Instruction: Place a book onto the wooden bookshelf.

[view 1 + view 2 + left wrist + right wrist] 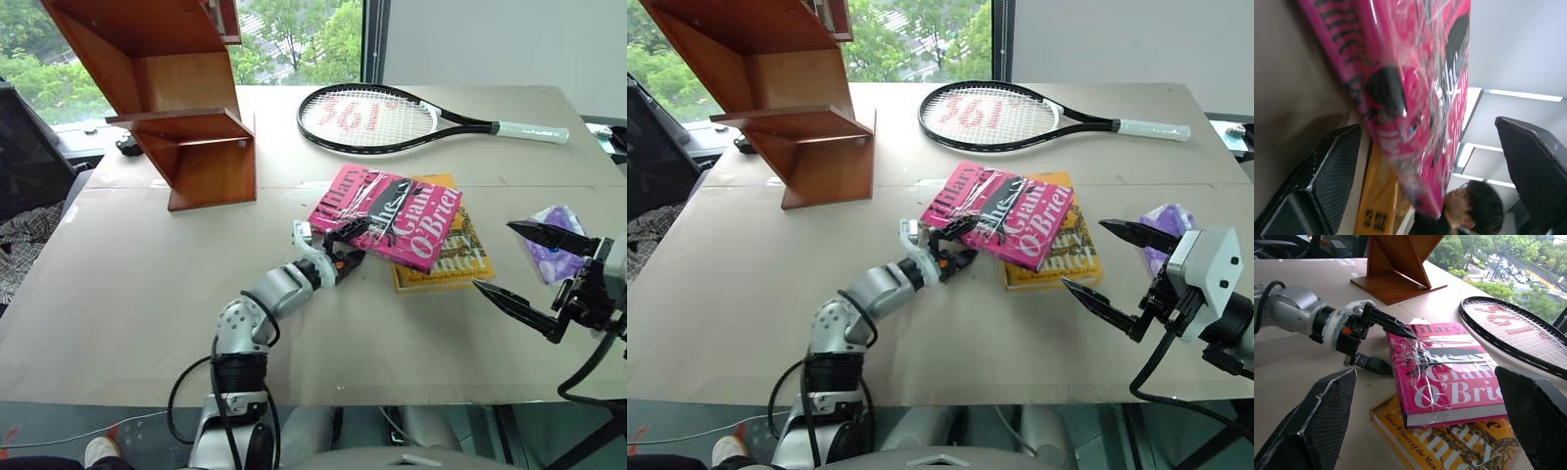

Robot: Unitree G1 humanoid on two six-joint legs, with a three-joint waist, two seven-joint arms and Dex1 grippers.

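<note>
The robot's left gripper should clamp the pink book's spine [1354,68] where it sticks out toward that gripper, because the wooden bookshelf [211,162] stands far across from the right gripper.
The bright pink book [392,215], in glossy wrap, lies on top of a yellow-orange paperback [460,266] at the table's middle right. My left gripper [349,247] is at the book's near left edge and stands open. One finger [1396,326] reaches over the cover, the other [1371,364] lies low beside the edge. In the left wrist view the book [1400,98] sits between the two fingers with gaps on both sides. My right gripper [493,256] hovers open to the right of the books, holding nothing. The wooden bookshelf [186,108] stands at the far left of the table.
A tennis racket [372,117] lies at the back of the table behind the books. A purple packet [554,245] lies by my right gripper. A dark chair [24,147] stands off the table's left edge. A person's head [1479,205] shows beyond the book.
</note>
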